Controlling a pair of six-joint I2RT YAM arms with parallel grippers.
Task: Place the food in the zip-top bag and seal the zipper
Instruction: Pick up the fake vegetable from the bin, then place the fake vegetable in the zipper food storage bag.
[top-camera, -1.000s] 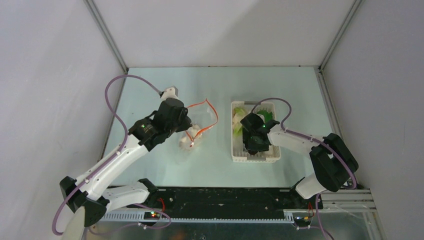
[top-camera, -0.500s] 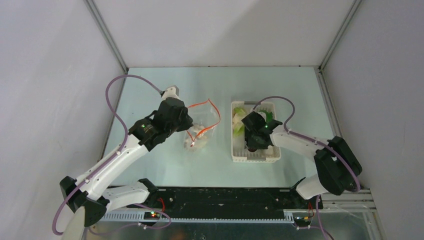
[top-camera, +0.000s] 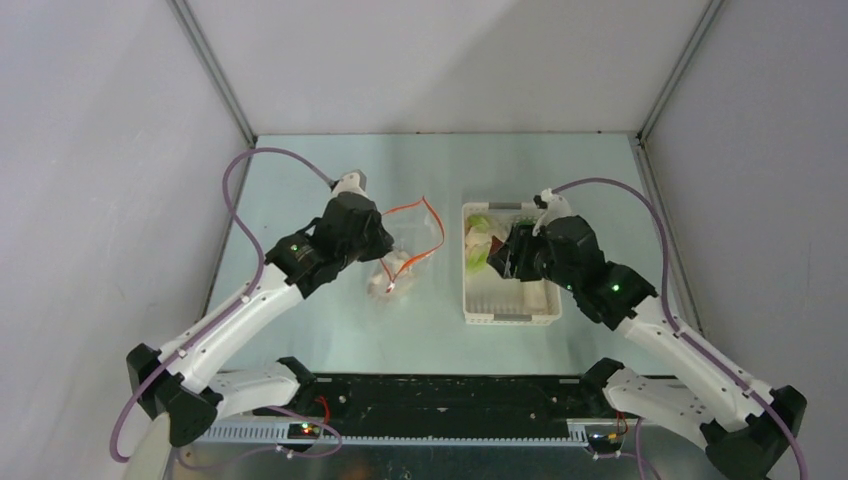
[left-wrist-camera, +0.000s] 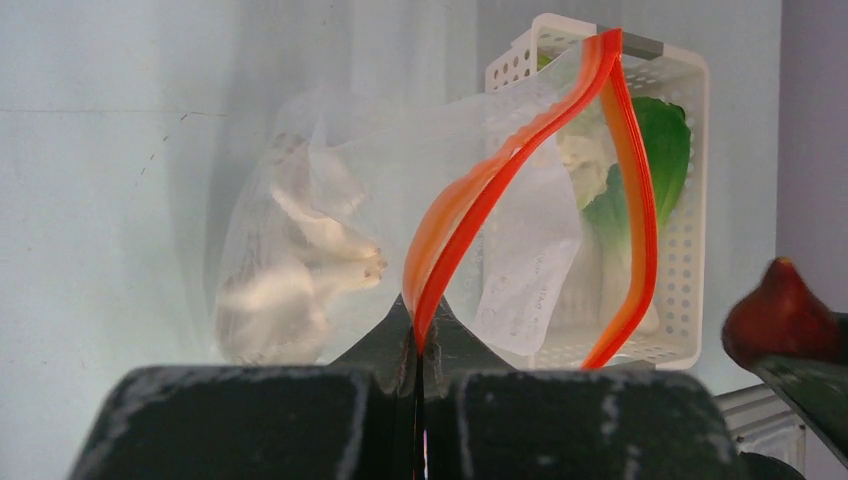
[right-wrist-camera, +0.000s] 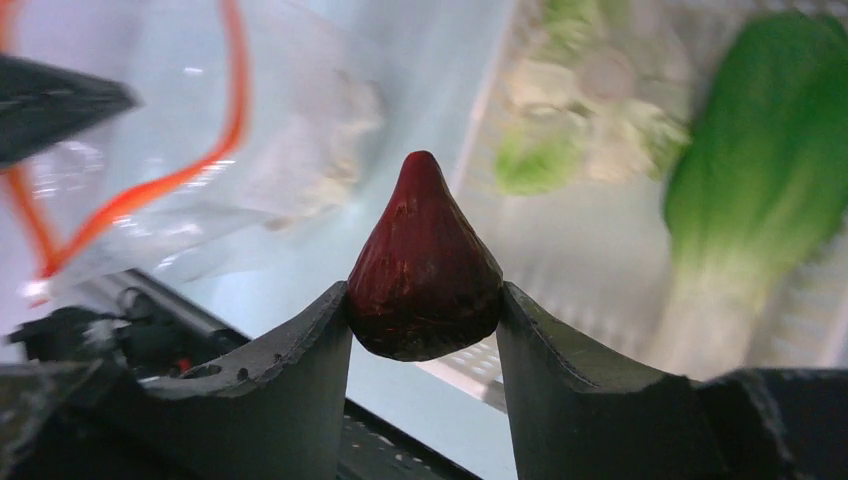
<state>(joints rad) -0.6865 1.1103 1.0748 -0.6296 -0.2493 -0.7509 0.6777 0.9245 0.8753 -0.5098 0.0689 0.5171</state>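
The red-orange zipper (top-camera: 436, 219) is open wider than the pointed ball, so my right gripper should move next toward the bag's opening (top-camera: 415, 237) and let go of the ball over it.
The clear zip-top bag (top-camera: 400, 272) lies left of centre with pale lumps (left-wrist-camera: 300, 270) inside. Its red-orange zipper (left-wrist-camera: 500, 180) stands open in a loop. My left gripper (left-wrist-camera: 418, 335) is shut on the near zipper edge and holds the mouth up; it also shows in the top view (top-camera: 385, 240). My right gripper (right-wrist-camera: 424, 300) is shut on the dark red-brown pointed ball (right-wrist-camera: 424, 265), above the basket's left side (top-camera: 507, 262). The bok choy (right-wrist-camera: 760, 150) and more pale and green lumps (right-wrist-camera: 590, 110) lie in the basket. I cannot see the slider.
The white perforated basket (top-camera: 510, 308) stands right of the bag, close to it. The enclosure's grey walls stand at the left, right and back. A black rail runs along the near table edge (top-camera: 450, 395).
My right gripper rose out of the basket with the dark ball and swung toward the bag. My left gripper kept hold of the zipper edge and shifted slightly right.
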